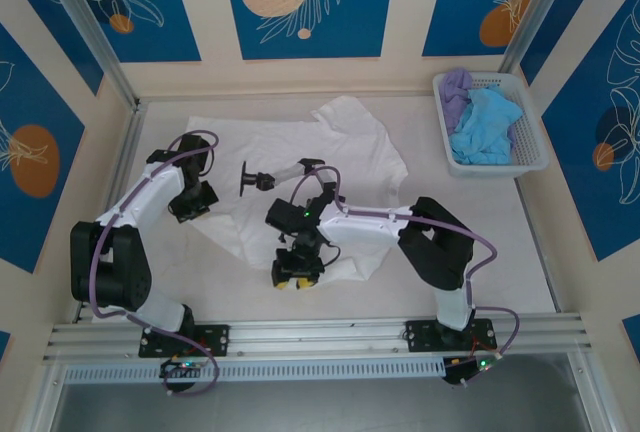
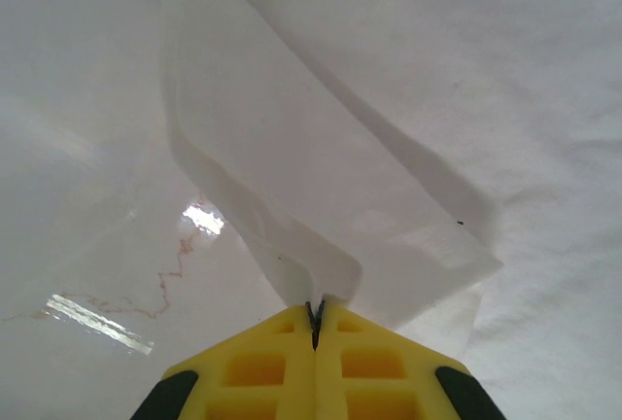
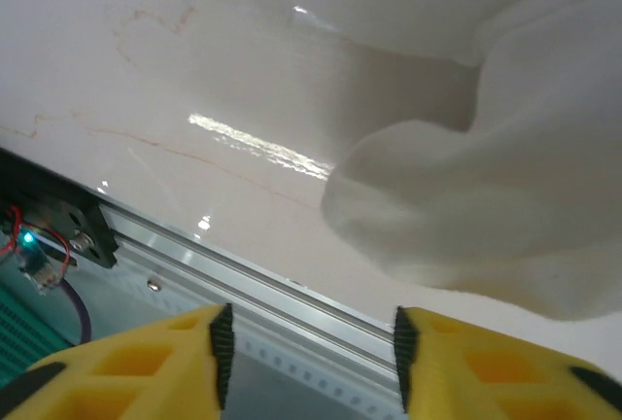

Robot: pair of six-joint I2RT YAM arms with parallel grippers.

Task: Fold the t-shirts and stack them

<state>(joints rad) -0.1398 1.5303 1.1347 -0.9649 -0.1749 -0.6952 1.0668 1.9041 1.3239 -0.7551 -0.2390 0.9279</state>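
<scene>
The white t-shirt's near lobe has a slack, rounded edge, so it will pull up into a peak when I pull, and the chest mark will stay where it is.
A large white t-shirt lies spread and rumpled over the middle of the table, with a small dark chest mark. My left gripper is at the shirt's left edge. Its yellow fingers are shut on a raised fold of the white cloth. My right gripper is low at the shirt's near edge, jaws open with nothing between them. A bunched lobe of white cloth lies just ahead of it to the right. A light blue t-shirt and a lavender t-shirt are crumpled in the basket.
The white lattice basket stands at the back right corner. An aluminium rail runs along the near table edge, also close under the right fingers. Bare table top lies left of the cloth.
</scene>
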